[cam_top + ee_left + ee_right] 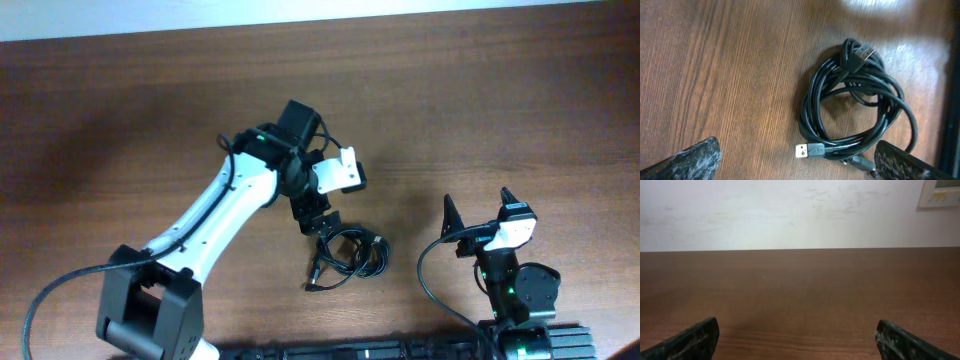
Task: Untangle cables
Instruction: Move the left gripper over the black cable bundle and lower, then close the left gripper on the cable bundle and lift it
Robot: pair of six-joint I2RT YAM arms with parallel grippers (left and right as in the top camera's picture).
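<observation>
Clear wood and the loop's opening (842, 114) give both fingers room. My left gripper goes on going down until it closes around the bundle's side pieces (813, 102).
The cables (350, 255) lie as a small coiled black bundle on the wooden table, front centre. In the left wrist view the bundle (855, 105) shows several loops, one USB plug (807, 150) at its lower left and another (865, 51) at the top. My left gripper (318, 222) is open above the bundle's far edge, without gripping it. My right gripper (478, 205) is open and empty to the right of the bundle, apart from it; its view (797, 340) shows bare table and the pale wall beyond.
The left arm (215, 215) reaches in from the front left. The right arm's base (515, 290) with its thick black wire stands at the front right. A pale wall (790, 210) rises beyond the table's far edge.
</observation>
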